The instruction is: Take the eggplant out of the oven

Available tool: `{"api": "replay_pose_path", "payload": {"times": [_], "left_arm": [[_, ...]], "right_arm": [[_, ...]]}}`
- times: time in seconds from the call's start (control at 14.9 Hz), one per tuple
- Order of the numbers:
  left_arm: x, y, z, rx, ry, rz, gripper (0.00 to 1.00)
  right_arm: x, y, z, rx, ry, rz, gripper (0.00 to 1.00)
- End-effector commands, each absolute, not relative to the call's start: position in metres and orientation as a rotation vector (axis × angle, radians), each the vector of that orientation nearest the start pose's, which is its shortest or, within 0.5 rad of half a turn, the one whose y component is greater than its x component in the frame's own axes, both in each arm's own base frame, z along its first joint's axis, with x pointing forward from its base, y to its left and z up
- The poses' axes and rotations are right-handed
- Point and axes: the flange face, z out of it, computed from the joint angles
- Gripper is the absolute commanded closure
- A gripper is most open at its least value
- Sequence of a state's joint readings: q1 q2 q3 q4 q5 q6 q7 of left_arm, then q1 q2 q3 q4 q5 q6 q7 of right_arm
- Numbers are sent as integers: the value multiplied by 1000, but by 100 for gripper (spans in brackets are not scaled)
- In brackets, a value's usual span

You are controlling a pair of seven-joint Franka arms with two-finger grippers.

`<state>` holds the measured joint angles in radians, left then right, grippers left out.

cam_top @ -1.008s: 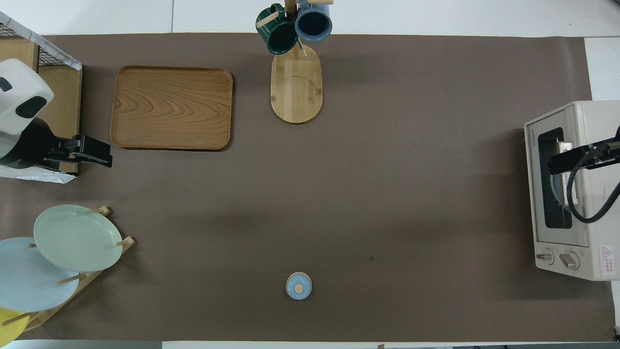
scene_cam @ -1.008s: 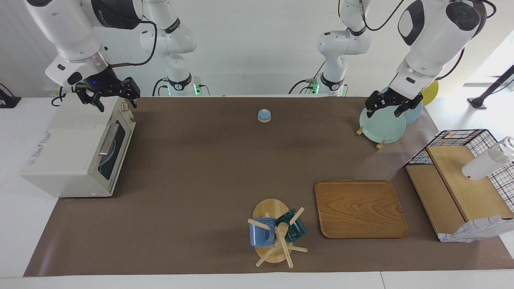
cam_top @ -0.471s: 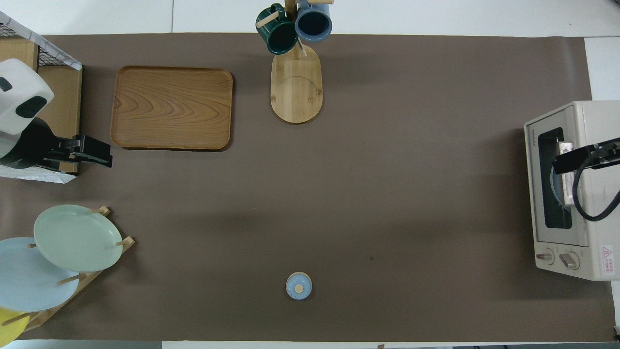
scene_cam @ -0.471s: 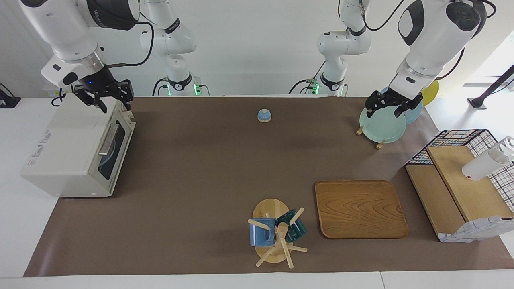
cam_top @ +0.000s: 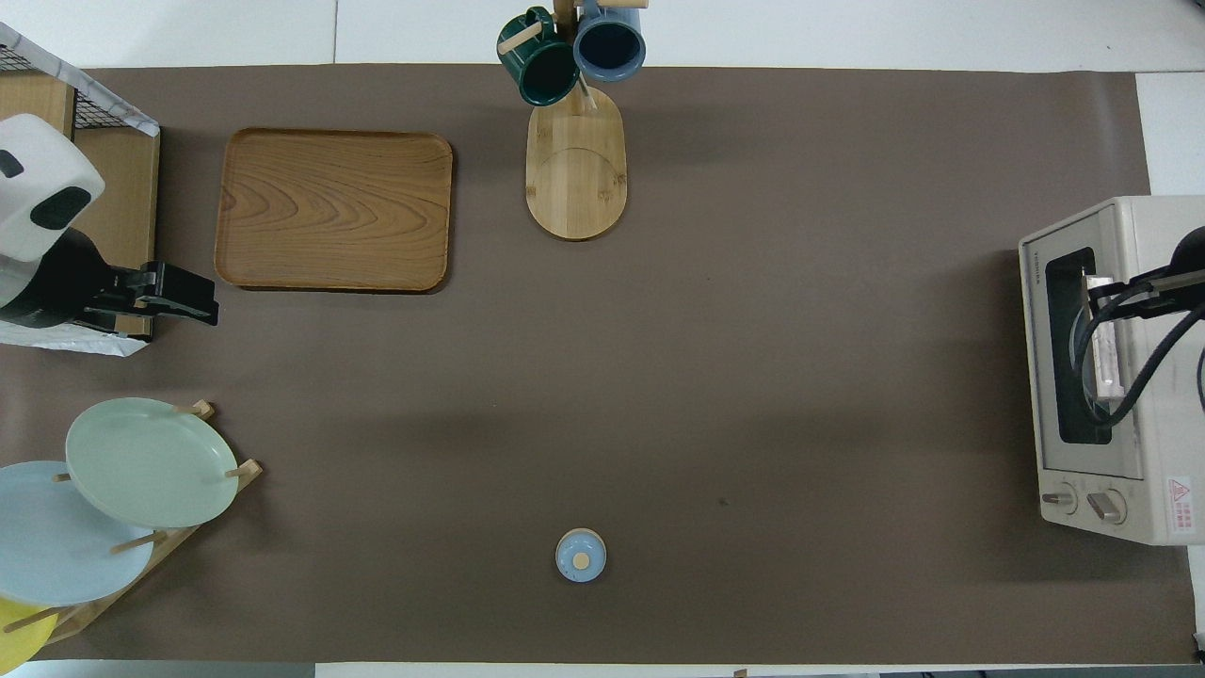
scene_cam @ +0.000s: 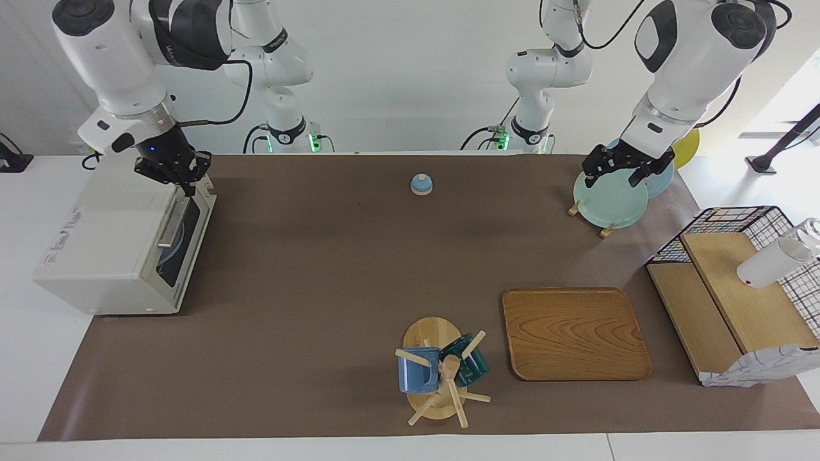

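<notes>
I expect the dark glass door [cam_top: 1065, 350] to swing down and stay lying open when I pull, because the metal bar handle [cam_top: 1107, 360] runs along the door's top edge.
The cream-white oven [scene_cam: 109, 237] stands at the right arm's end of the table, its dark glass door shut; it also shows in the overhead view [cam_top: 1144, 226]. The eggplant is hidden. A pale blue plate shows dimly through the glass [scene_cam: 174, 248]. My right gripper [scene_cam: 186, 182] is shut, points down, and hangs just over the oven's top front edge, above the end of the metal bar handle [scene_cam: 172, 223] nearer to the robots. It also shows in the overhead view [cam_top: 1106, 287]. My left gripper [scene_cam: 616, 174] is open and empty and waits over the plate rack.
A plate rack with a green plate [scene_cam: 608, 200] stands at the left arm's end. A wire basket with wooden shelves [scene_cam: 730, 301], a wooden tray [scene_cam: 573, 333], a mug tree [scene_cam: 442, 374] and a small blue bell [scene_cam: 421, 184] are on the brown mat.
My right gripper has turned about its wrist and come down toward the oven's top front edge by the handle. The left arm has not moved.
</notes>
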<state>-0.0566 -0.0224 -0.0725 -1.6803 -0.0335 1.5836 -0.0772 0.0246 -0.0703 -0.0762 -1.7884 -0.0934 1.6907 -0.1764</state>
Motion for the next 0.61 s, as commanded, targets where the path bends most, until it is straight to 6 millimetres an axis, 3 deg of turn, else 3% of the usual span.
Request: {"api": "replay_pose_path", "payload": {"times": [0.0,0.2,0.54], "left_arm": [[540,-71,592,-3146,88,113,0],[540,-71,592,-3148,88,116,0],[540,-71,592,-3146,88,115,0]], "right_arm": [[527,-41,549,-3287,-155,50,100],[539,-48,506,-3373,-159,116,100],[544,-56,470,-3449,-164,154,100]]}}
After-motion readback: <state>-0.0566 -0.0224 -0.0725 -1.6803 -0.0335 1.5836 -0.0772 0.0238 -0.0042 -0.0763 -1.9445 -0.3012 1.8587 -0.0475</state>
